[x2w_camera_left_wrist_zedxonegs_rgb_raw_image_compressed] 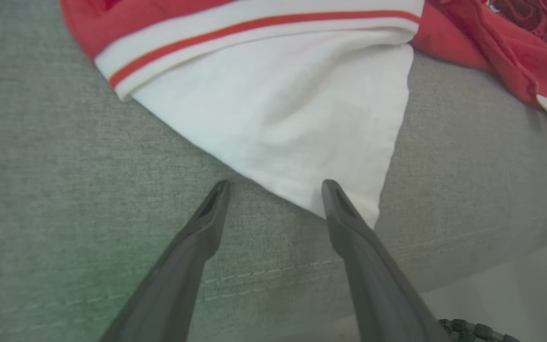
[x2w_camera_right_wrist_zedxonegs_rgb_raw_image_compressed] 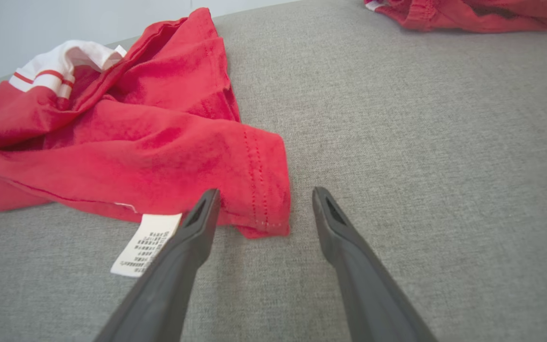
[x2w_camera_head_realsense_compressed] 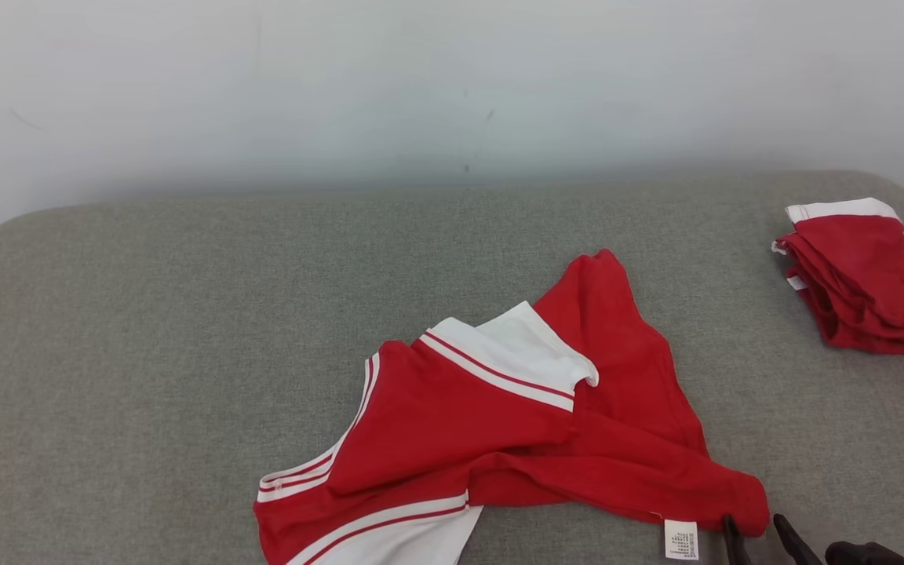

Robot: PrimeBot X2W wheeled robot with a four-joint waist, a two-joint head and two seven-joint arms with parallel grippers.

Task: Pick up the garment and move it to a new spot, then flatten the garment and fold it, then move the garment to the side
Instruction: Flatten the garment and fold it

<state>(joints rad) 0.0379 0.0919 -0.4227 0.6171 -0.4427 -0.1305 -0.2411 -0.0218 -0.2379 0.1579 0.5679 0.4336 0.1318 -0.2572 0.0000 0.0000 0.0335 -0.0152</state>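
Observation:
I expect the garment [x2w_camera_head_realsense_compressed: 463,414] to fall open and spread out almost smooth when I lift it and lay it back, because loose folds [x2w_camera_head_realsense_compressed: 552,457] lie between its stripes and its hem.
The garment [x2w_camera_head_realsense_compressed: 499,439] is a red top with white, red-striped trim, lying crumpled on the grey cushion near its front edge. Its red hem corner [x2w_camera_right_wrist_zedxonegs_rgb_raw_image_compressed: 259,185] with a white care label [x2w_camera_right_wrist_zedxonegs_rgb_raw_image_compressed: 145,244] lies just in front of my right gripper [x2w_camera_right_wrist_zedxonegs_rgb_raw_image_compressed: 264,197], which stands open and holds nothing; that same right gripper [x2w_camera_head_realsense_compressed: 754,527] shows at the lower right of the head view. My left gripper [x2w_camera_left_wrist_zedxonegs_rgb_raw_image_compressed: 276,187] is open too, its fingertips at the tip of the garment's white panel [x2w_camera_left_wrist_zedxonegs_rgb_raw_image_compressed: 292,118], one finger over the cloth's edge.
A second red garment [x2w_camera_head_realsense_compressed: 864,275], folded, lies at the far right of the grey cushion [x2w_camera_head_realsense_compressed: 146,314]. A pale wall rises behind it. The cushion's front edge and seam [x2w_camera_left_wrist_zedxonegs_rgb_raw_image_compressed: 254,278] run just under my left fingers.

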